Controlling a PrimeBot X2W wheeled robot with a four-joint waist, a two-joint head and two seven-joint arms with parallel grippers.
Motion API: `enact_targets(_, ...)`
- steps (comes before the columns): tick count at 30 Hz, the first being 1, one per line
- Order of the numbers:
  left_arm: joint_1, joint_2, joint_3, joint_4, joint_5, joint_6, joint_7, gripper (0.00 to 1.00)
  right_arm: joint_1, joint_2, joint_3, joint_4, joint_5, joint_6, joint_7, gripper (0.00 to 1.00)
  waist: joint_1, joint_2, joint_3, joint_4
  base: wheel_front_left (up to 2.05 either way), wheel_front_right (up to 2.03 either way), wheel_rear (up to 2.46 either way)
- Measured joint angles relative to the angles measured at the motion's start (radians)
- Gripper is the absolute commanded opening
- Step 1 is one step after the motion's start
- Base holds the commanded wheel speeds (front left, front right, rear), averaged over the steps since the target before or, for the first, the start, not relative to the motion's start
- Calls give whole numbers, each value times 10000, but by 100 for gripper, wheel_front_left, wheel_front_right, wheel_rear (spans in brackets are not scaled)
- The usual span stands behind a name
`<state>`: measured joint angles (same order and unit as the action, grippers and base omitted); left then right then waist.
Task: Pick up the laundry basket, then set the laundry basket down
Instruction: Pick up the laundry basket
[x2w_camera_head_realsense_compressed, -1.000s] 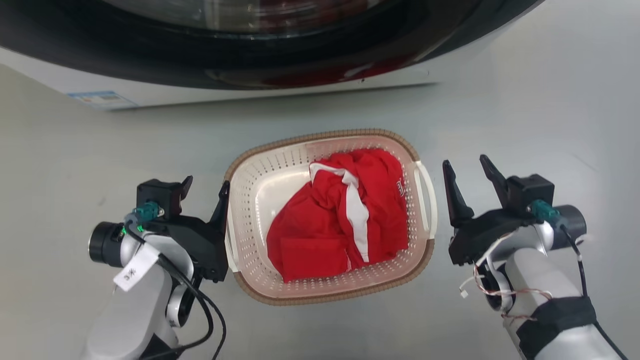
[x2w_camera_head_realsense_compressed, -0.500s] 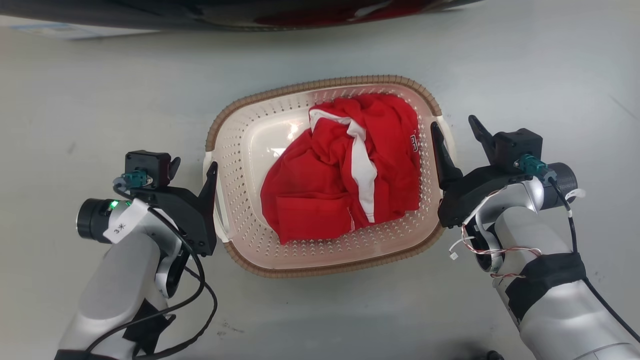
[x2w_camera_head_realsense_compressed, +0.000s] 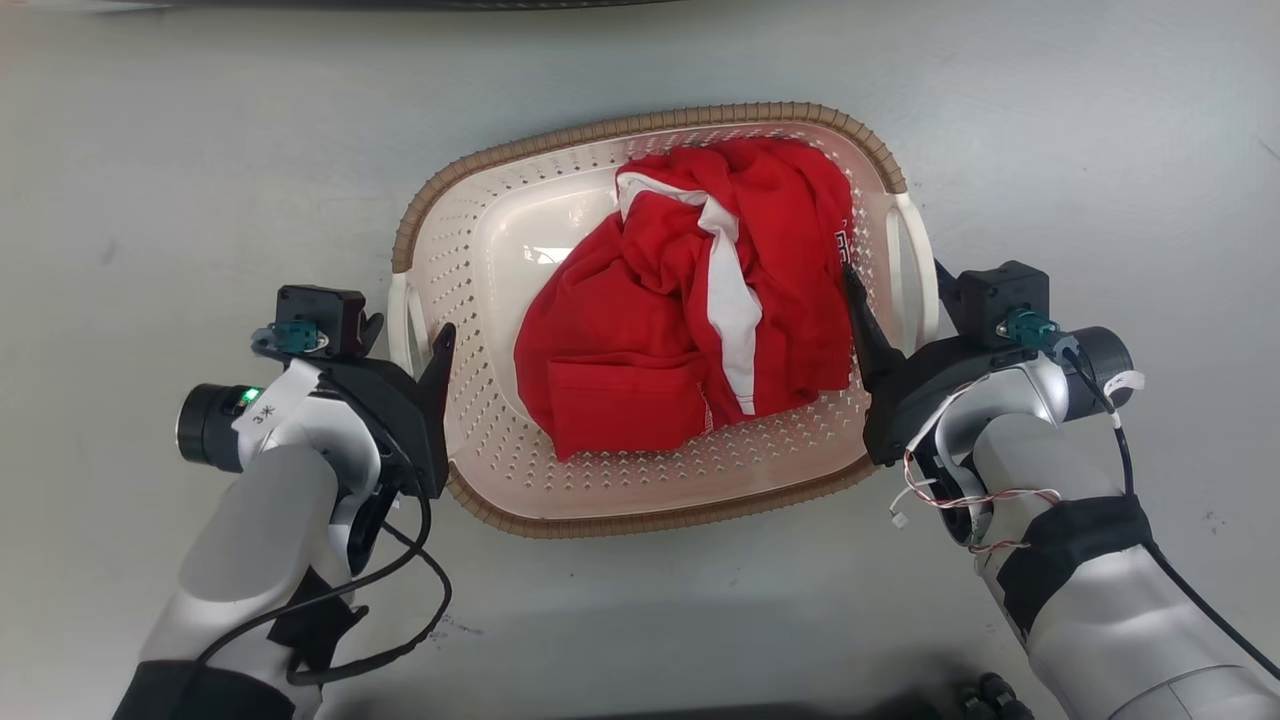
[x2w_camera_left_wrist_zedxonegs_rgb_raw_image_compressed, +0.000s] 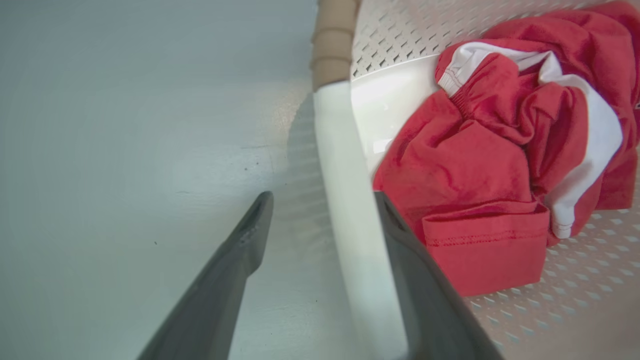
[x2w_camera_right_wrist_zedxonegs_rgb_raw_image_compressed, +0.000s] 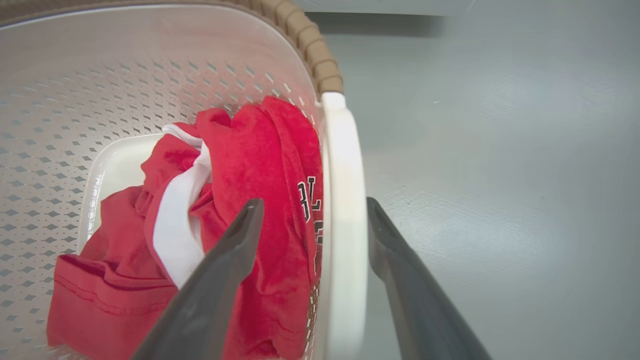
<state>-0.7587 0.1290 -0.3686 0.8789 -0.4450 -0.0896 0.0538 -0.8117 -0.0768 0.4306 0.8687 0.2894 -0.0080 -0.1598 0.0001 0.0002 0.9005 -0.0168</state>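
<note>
I see the white handle (x2w_camera_head_realsense_compressed: 919, 270) continue straight from the laundry basket's brown woven rim (x2w_camera_head_realsense_compressed: 887, 168), so the handle will stay in line when I lift the laundry basket.
The laundry basket (x2w_camera_head_realsense_compressed: 640, 120), cream with a brown woven rim, sits on the grey floor in the middle of the head view. A crumpled red and white garment (x2w_camera_head_realsense_compressed: 690, 330) lies inside it. My left gripper (x2w_camera_head_realsense_compressed: 412, 328) is open and straddles the white left handle (x2w_camera_head_realsense_compressed: 398, 305), one finger inside the basket wall and one outside. In the left wrist view that handle (x2w_camera_left_wrist_zedxonegs_rgb_raw_image_compressed: 345, 200) runs between the fingers, close against the right one. My right gripper (x2w_camera_head_realsense_compressed: 893, 272) is open astride the right handle (x2w_camera_head_realsense_compressed: 915, 270). In the right wrist view the handle (x2w_camera_right_wrist_zedxonegs_rgb_raw_image_compressed: 342, 200) stands between both fingers.
The dark lower edge of the washing machine (x2w_camera_head_realsense_compressed: 400, 3) shows at the very top of the head view. Bare grey floor (x2w_camera_head_realsense_compressed: 150, 150) surrounds the basket. A black cable (x2w_camera_head_realsense_compressed: 400, 620) loops from my left forearm.
The head camera has dipped, so the washing machine has slid up almost out of frame. Both grippers have closed in on the basket; the right one, apart before, now straddles its handle.
</note>
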Motion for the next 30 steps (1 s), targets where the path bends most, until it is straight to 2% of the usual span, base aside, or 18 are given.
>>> enact_targets(1, -43, -29, 0, 94, -10, -2, -23, 78, -28, 6, 19, 67, 0, 8, 0, 16, 0, 0, 16, 1, 0, 0, 0)
enact_targets(2, -105, -59, 2, 184, -15, -17, -27, 0, -58, 10, 52, 119, 0, 31, -8, 0, 0, 0, 32, 1, 0, 0, 0)
enact_targets(19, -836, -401, -113, 1304, -328, -249, -293, 0, -608, 73, 176, 1164, 291, 539, -230, 0, -1, -2, -3, 104, 0, 0, 0)
enact_targets(30, -1035, -550, -113, 2130, -685, -337, -77, 0, -864, 174, 416, 2038, 537, 894, 393, 0, -1, -2, -628, 93, 0, 0, 0)
